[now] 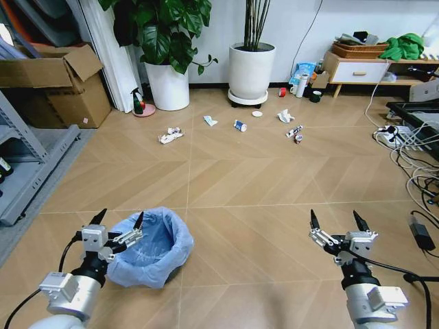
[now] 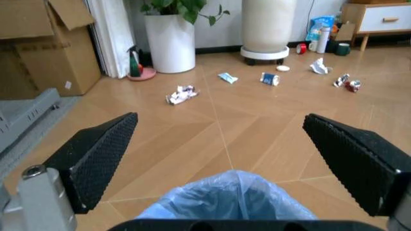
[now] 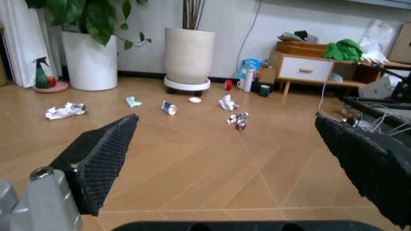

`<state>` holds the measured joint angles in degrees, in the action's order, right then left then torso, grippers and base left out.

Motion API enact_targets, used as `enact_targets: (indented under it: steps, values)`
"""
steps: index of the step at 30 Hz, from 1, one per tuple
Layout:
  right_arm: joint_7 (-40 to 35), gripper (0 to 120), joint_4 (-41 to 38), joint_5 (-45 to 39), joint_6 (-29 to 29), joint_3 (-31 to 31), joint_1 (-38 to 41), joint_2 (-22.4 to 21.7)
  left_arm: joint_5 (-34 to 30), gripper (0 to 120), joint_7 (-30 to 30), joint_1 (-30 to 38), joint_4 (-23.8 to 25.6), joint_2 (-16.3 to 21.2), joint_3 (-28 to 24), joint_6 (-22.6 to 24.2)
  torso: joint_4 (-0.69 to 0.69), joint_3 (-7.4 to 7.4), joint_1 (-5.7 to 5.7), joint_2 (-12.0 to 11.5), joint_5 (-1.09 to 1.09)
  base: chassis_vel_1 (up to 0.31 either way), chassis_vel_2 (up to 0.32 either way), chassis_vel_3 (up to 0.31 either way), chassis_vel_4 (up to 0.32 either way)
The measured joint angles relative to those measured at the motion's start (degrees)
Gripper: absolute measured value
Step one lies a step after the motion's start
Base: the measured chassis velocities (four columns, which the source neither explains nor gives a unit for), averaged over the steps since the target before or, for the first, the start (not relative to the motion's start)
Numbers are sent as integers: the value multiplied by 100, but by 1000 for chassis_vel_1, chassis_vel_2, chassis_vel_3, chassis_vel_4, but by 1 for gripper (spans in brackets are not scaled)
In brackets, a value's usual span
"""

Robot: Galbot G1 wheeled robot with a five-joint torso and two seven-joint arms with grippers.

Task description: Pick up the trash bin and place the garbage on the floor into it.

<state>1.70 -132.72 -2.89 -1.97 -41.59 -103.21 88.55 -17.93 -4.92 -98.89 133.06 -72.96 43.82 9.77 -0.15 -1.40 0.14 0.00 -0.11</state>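
Observation:
The light blue bag (image 1: 142,271) is folded over the trash bin's rim (image 1: 180,240), so the bag will stay draped and open when the robot carries the bin.
The trash bin (image 1: 152,247), lined with a crinkly light blue bag, stands on the floor (image 1: 240,178) at the near left. My left gripper (image 1: 119,221) is open just above its near-left rim, and the bin's bag (image 2: 234,199) shows below the open fingers in the left wrist view. My right gripper (image 1: 337,221) hangs open over bare floor at the near right. The garbage lies far ahead: a crumpled paper wad (image 1: 170,135), a small paper piece (image 1: 210,121), a blue-and-white cup (image 1: 239,126), another white wad (image 1: 285,116), a silvery crushed can (image 1: 294,130) and a small red crushed can (image 1: 298,138).
Two large white plant pots (image 1: 169,86) (image 1: 251,70) stand at the back wall. A cardboard box (image 1: 55,86) and a metal rack (image 1: 27,157) are on the left. Cables and a power strip (image 1: 405,140) crowd the right. A low wooden cabinet (image 1: 360,67) is at back right.

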Motion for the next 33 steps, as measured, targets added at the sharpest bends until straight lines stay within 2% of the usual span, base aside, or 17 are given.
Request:
enact_targets:
  steps: [8, 16, 20, 21, 22, 25, 27, 28, 31, 33]
  values:
    - [-10, 100, 32, 8, 4, -27, 9, 18, -54, 100, 88, 101, -73, 54, -31, 69, 0, 0, 0, 0, 0, 0, 0, 0, 0]
    - [-14, 100, 37, 13, 4, -36, 2, 11, -401, 100, 202, 414, -465, 490, -123, 364, 0, 0, 0, 0, -2, 0, 0, 0, 0]
    - [-19, 100, 37, 14, 4, -45, -30, -9, -903, 100, 265, 715, -673, 886, -145, 882, 0, 0, 0, 0, 0, 0, 0, 0, 0]
    - [-19, 100, 37, 14, 4, -45, -30, -9, -903, 100, 265, 715, -673, 886, -145, 882, 0, 0, 0, 0, 0, 0, 0, 0, 0]
    - [-20, 100, 37, 14, 3, -49, -41, -15, -1062, 100, 316, 848, -794, 1039, -151, 1165, 0, 0, 0, 0, 0, 0, 0, 0, 0]
    - [-21, 100, 37, 14, -1, -50, -59, -16, -1211, 100, 378, 1009, -1001, 1239, -182, 1399, 0, 0, 0, 0, -1, 0, 0, 0, 0]
    - [-27, 100, 25, 14, -12, -46, -103, -26, -1479, 100, 476, 1201, -1288, 1569, -264, 1878, 0, -1, 0, 0, -1, 0, 0, 0, 0]
    - [-27, 100, 25, 14, -12, -46, -103, -26, -1479, 100, 476, 1201, -1288, 1569, -264, 1878, 0, -1, 0, 0, -1, 0, 0, 0, 0]
    - [-73, 100, -4, 0, -12, -92, -171, -125, -1829, 100, 516, 1494, -1654, 2012, -418, 2433, 0, 0, 0, 0, -1, 0, 0, 0, 0]
    - [-84, 100, -5, -5, -14, -106, -178, -143, -1934, 100, 534, 1574, -1749, 2103, -461, 2580, 0, 0, 0, 0, 0, 0, 0, 0, 0]
